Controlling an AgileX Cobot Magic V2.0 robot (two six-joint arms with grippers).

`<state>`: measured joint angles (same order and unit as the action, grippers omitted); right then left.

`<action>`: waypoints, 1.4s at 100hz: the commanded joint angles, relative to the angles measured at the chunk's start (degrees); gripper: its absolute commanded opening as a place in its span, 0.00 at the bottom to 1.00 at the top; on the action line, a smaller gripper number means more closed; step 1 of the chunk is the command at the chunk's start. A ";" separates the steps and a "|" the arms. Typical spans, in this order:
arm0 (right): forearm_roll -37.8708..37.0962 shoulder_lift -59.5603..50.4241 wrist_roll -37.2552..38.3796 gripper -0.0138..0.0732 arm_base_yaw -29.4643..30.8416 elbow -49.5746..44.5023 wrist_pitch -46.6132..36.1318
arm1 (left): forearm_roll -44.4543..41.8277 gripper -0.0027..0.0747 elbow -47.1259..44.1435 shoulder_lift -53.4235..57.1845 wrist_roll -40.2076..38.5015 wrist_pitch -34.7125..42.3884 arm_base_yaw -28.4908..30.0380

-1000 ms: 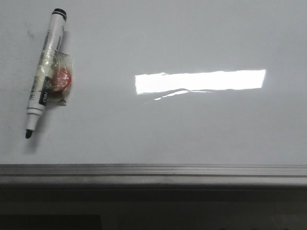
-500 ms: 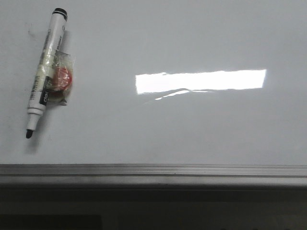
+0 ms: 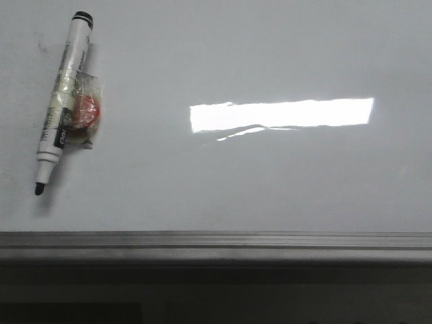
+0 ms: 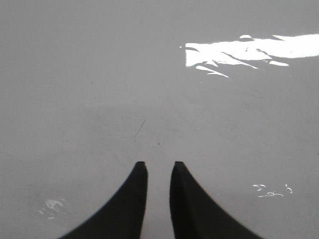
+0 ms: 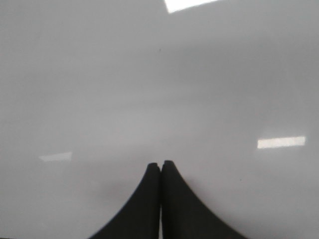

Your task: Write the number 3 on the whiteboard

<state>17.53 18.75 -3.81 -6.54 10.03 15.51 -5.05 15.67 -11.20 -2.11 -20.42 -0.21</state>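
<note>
The robot's left gripper should take the marker's body [image 3: 57,123] and hand it over to the right gripper, because the marker [image 3: 81,30] lies at the whiteboard's end far from the right gripper.
The whiteboard [image 3: 270,175] is glossy white-grey and fills most of the front view. No number 3 shows on it in any view. A white marker [image 3: 63,94] with a black cap end and a bare black tip lies on the board at the far left, tip toward the near edge. Neither gripper shows in the front view. My left gripper [image 4: 158,164] hovers over bare board [image 4: 99,74], jaws a little apart and empty. My right gripper [image 5: 160,163] is shut and empty over bare board [image 5: 149,74].
A red object in clear wrap [image 3: 86,111] is taped to the marker's side. A grey metal frame strip [image 3: 216,239] runs along the board's near edge, dark below it. A bright rectangular glare [image 3: 280,115] lies mid-board. A faint short scratch mark [image 4: 139,128] is ahead of the left fingers.
</note>
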 commanded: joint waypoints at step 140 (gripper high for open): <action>0.39 0.98 -0.07 0.08 0.37 2.17 -6.43 | 10.31 0.54 -0.51 -37.28 -2.26 39.76 -42.59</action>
<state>17.53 18.75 -3.81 -6.54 10.03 13.67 4.57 13.72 -46.49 -3.20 13.34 -41.80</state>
